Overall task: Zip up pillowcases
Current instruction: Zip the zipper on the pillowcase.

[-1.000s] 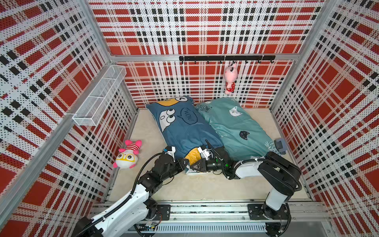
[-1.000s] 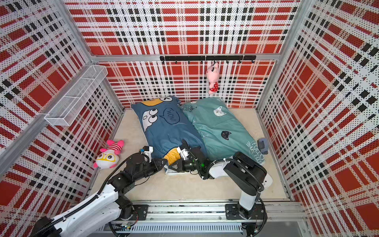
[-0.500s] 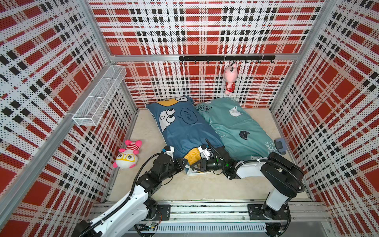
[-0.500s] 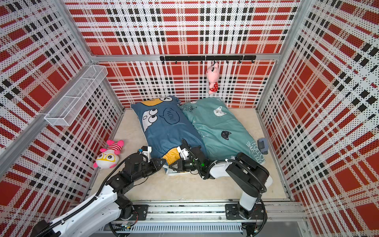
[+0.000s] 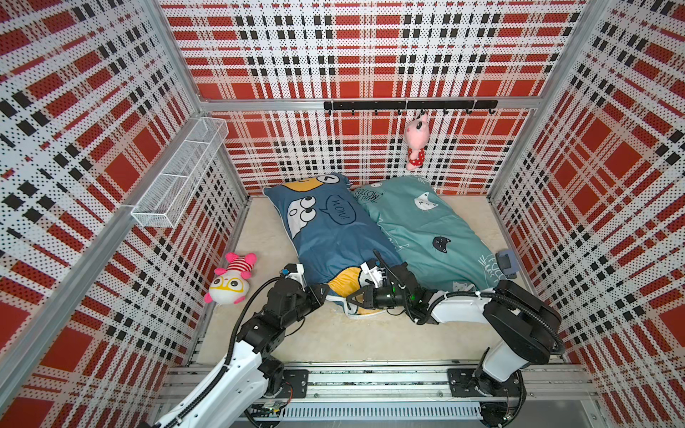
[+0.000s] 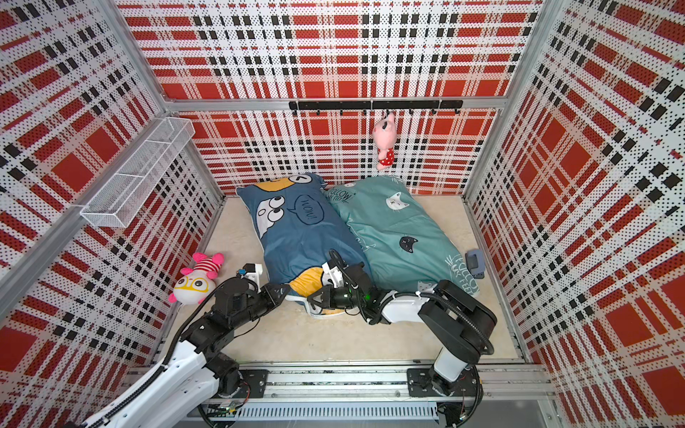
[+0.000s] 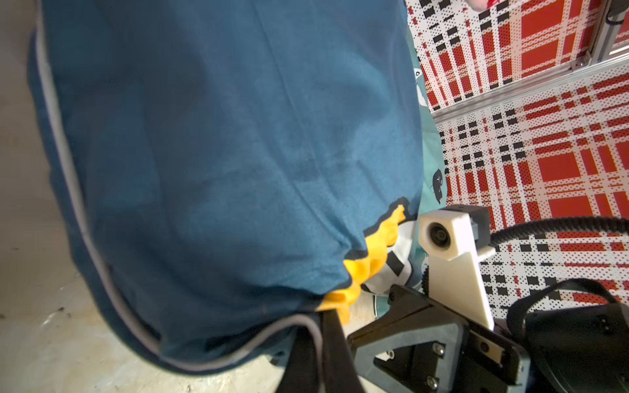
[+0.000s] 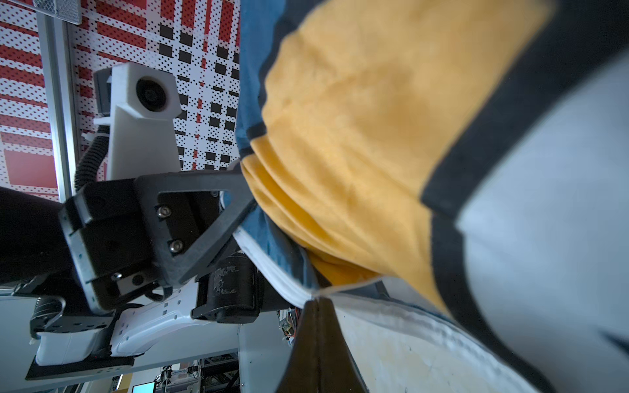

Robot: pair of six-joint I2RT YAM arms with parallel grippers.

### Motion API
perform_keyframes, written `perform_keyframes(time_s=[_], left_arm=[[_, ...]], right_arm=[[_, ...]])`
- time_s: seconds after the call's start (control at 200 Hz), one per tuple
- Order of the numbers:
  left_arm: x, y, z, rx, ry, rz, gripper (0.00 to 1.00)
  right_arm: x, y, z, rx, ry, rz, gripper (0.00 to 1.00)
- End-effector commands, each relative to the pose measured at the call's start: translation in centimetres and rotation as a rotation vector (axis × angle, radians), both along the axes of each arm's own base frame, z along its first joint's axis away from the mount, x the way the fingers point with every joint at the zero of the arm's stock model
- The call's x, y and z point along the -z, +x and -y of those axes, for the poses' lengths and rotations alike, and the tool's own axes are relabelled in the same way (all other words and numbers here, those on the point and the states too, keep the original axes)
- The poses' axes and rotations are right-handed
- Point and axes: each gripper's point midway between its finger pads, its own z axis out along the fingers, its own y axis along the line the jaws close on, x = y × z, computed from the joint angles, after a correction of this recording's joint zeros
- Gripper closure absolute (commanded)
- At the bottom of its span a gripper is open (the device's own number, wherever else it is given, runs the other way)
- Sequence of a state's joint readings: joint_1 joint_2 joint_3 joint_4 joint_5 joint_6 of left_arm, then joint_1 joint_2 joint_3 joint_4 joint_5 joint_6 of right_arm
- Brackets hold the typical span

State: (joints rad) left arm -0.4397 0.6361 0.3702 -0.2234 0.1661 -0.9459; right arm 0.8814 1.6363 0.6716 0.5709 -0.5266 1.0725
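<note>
My left gripper goes on pulling toward the plush toy [image 5: 230, 282] until the dark blue pillowcase's white edge [image 5: 347, 308], which sags between both closed grippers, lies straight.
The dark blue pillowcase [image 5: 333, 237] [image 6: 300, 237] lies on the floor beside the teal pillowcase [image 5: 426, 229] [image 6: 393, 229]. Both grippers meet at the blue one's near end, where its yellow and white print bunches up. My left gripper [image 5: 325, 291] [image 7: 320, 316] is shut on the white-piped edge of the blue fabric [image 7: 221, 153]. My right gripper [image 5: 352, 298] [image 8: 315, 301] is shut on the same piped rim, close beside the left gripper [image 8: 246, 202]. The zipper pull is hidden between fabric and jaws.
A plush toy with yellow glasses [image 5: 231, 279] lies by the left wall. A pink plush [image 5: 415, 142] hangs from the black hook rail. A white wire basket [image 5: 181, 174] juts from the left wall. A small grey-blue object [image 5: 506, 263] sits by the right wall.
The right arm's elbow has drifted slightly to the right and nearer. Both grippers stay shut at the blue pillowcase's near edge.
</note>
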Motion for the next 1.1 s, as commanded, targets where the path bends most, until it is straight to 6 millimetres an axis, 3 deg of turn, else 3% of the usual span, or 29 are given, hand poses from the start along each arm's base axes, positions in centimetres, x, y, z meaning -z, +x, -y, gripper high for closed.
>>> perform_keyframes(time_s=[0.0,0.616,1.097], left_arm=[[-2.4,1.2,-2.2,-0.094,0.014,0.079,1.00],[-1.7,2.3,-10.2,-0.361,0.059,0.061,1.00],[-1.2,2.9,-12.9,-0.432,0.069,0.054,1.00]], right_arm=[[1.3,0.0,0.9,0.038,-0.076,-0.018,1.00],[2.4,-0.2,4.2,0.107,-0.262,0.003,1.00],[4.1,-0.4,9.0,0.197,-0.446,0.025,1.00]])
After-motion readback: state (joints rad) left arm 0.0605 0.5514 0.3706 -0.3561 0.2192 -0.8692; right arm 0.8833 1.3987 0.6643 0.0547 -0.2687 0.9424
